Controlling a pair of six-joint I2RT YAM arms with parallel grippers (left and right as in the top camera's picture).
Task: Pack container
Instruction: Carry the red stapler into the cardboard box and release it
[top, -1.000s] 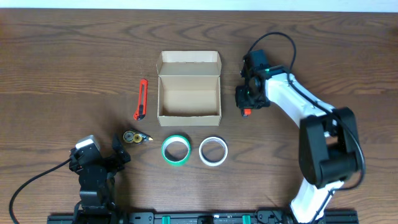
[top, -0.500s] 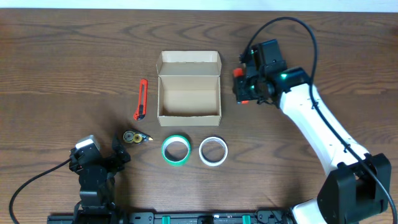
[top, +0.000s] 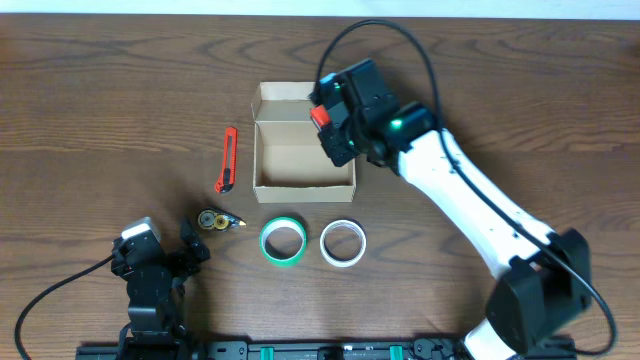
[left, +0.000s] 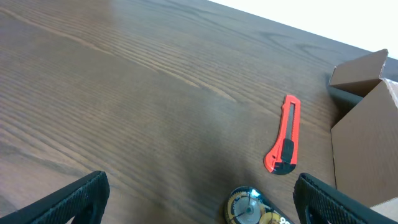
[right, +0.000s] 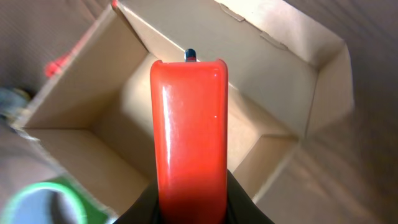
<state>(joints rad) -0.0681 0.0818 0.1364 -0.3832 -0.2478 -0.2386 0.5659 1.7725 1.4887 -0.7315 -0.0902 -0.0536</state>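
The red object (top: 319, 117) is over the open, empty box, so the robot's right gripper should keep lowering it inside and let it go at the box's bottom (top: 302, 156).
The container, a tan cardboard box (top: 290, 160) with its lid flap open at the back, sits mid-table; it also shows in the right wrist view (right: 106, 112) and at the right edge of the left wrist view (left: 367, 143). My right gripper (top: 325, 122) is shut on a glossy red object (right: 188, 130) and holds it above the box's right side. My left gripper (top: 160, 262) is open and empty near the front left of the table, just short of a small tape dispenser (left: 252, 207).
A red utility knife (top: 227, 158) lies left of the box, also in the left wrist view (left: 285, 142). The tape dispenser (top: 218, 220), a green tape roll (top: 283, 242) and a white tape roll (top: 343, 243) lie in front of the box.
My right arm has swung left from beside the box, carrying the red object, and now holds it over the box's opening. The left arm has not moved.
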